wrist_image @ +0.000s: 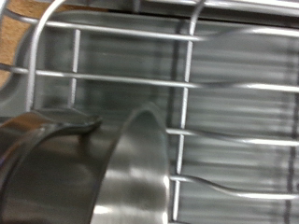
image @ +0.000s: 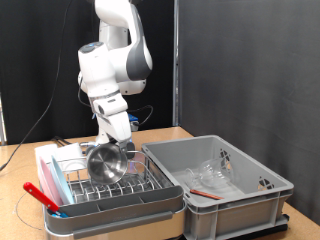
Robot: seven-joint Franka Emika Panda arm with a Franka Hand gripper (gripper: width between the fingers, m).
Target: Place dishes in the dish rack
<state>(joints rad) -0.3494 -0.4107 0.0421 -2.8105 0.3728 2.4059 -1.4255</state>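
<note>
The steel bowl [image: 107, 163] is standing tilted on its edge above the rack. Next, my gripper tips the bowl over and sets it down flat on the rack's wires [image: 139, 182].
The shiny steel bowl [image: 105, 162] stands tilted on its edge over the wire slots of the dish rack [image: 140, 187], which sits in a grey tray at the exterior view's lower left. My gripper [image: 118, 143] comes down from above and is open at the bowl's upper rim. In the wrist view the bowl's rim [wrist_image: 140, 168] fills the near field, with the rack wires [wrist_image: 187, 84] just behind it. A clear glass lies on its side in the grey crate. The light blue plate is in view.
A large grey crate [image: 250, 200] stands right of the rack, with a thin red item [image: 205, 193] inside. A red utensil [image: 38, 192] and a blue one [image: 57, 210] lie at the rack's left end. A dark curtain hangs behind.
</note>
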